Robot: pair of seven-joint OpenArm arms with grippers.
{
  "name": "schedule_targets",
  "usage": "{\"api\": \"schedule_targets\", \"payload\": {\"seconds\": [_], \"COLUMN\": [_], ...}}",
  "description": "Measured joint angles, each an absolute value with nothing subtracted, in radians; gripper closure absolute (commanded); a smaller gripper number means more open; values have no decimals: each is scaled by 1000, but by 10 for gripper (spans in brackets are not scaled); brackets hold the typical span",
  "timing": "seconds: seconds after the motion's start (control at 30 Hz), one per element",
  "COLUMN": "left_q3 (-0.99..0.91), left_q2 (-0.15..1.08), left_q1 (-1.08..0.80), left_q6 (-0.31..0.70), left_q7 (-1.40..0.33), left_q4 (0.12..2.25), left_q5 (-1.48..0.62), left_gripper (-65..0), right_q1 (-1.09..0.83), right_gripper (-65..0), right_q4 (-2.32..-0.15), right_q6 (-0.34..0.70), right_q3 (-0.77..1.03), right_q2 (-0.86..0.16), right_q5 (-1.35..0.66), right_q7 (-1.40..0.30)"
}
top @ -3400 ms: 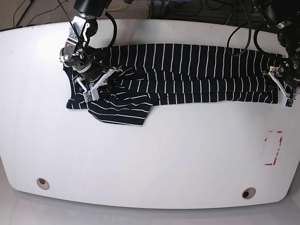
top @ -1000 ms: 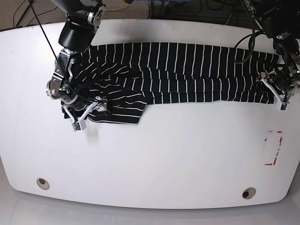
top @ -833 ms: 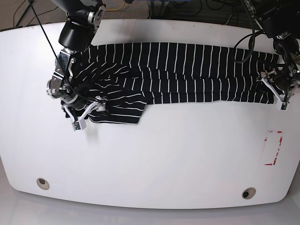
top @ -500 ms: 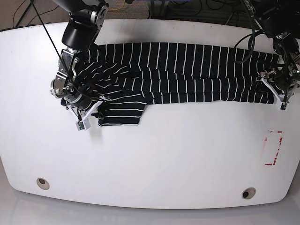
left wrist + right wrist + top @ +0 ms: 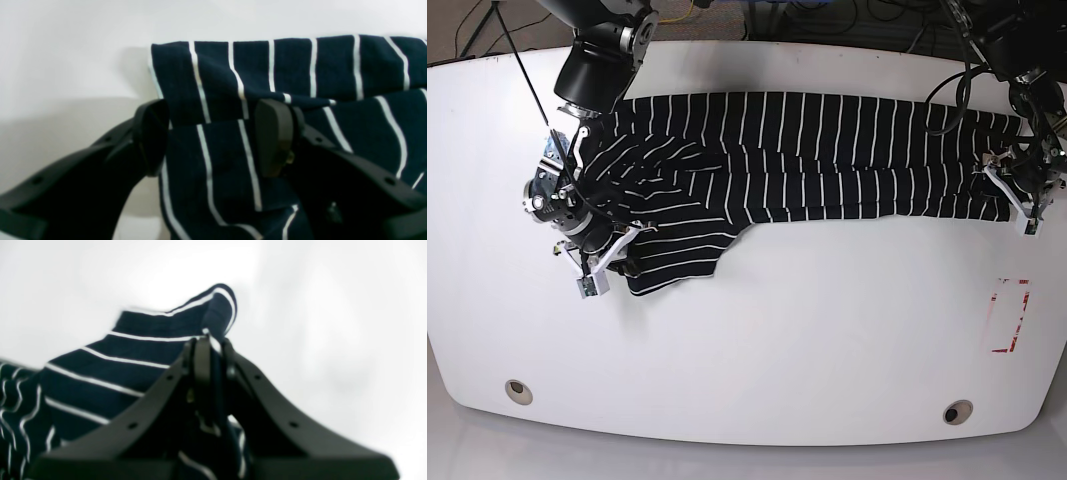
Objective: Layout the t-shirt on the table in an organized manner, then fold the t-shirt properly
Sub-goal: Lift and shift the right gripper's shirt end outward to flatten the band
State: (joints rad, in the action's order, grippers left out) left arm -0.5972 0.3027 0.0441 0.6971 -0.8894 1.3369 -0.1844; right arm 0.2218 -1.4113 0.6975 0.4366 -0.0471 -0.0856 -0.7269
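The t-shirt's front flap [image 5: 677, 257] sticks out past its long band. My right gripper keeps bringing the flap's corner back until it lies over the band [image 5: 672, 183].
The black t-shirt [image 5: 827, 150] with thin white stripes lies as a long band across the far half of the white table [image 5: 807, 340]. At its left end my right gripper [image 5: 622, 258] is shut on a corner of the cloth. The right wrist view shows the fingertips [image 5: 200, 350] pressed together on a raised tip of the t-shirt [image 5: 133, 350]. At the shirt's right end my left gripper [image 5: 1012, 192] stands open. In the left wrist view its two pads [image 5: 151, 136] are wide apart, with the striped t-shirt [image 5: 300, 63] lying between them.
Two round metal-ringed holes [image 5: 518, 390] [image 5: 956, 412] sit near the front edge. A red-marked rectangle [image 5: 1012, 315] is at the right. Cables [image 5: 827, 20] run behind the far edge. Bare white tabletop fills the front half.
My right gripper has shut on the shirt's lower left corner and drawn it toward the front left, stretching that flap out. The left arm has moved down a little.
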Motion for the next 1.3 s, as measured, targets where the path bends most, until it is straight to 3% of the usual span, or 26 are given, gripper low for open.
{"api": "schedule_targets", "payload": {"seconds": [0.7,1.0,1.3], "left_q3": [-590,-541,-540], "left_q2": [305,305,306], "left_q1": [29,20,12], "left_q6": [697,697,697], "left_q7": [-889,-888,-878], "left_q4": [1337,1337,1337], "left_q5": [-185,-185,-194], "left_gripper": [-383,-383,-383], "right_q1": [-38,-102,-152], "right_gripper": [-51,-51,-54], "right_q4": [-1940,-1982,-1982], "right_q6": [699,698,699], "right_q3": [439,438,439], "right_q2": [106,119,71], "right_q5": [-87,-120,-339], "right_q7": [-1083,-1209,-1312]}}
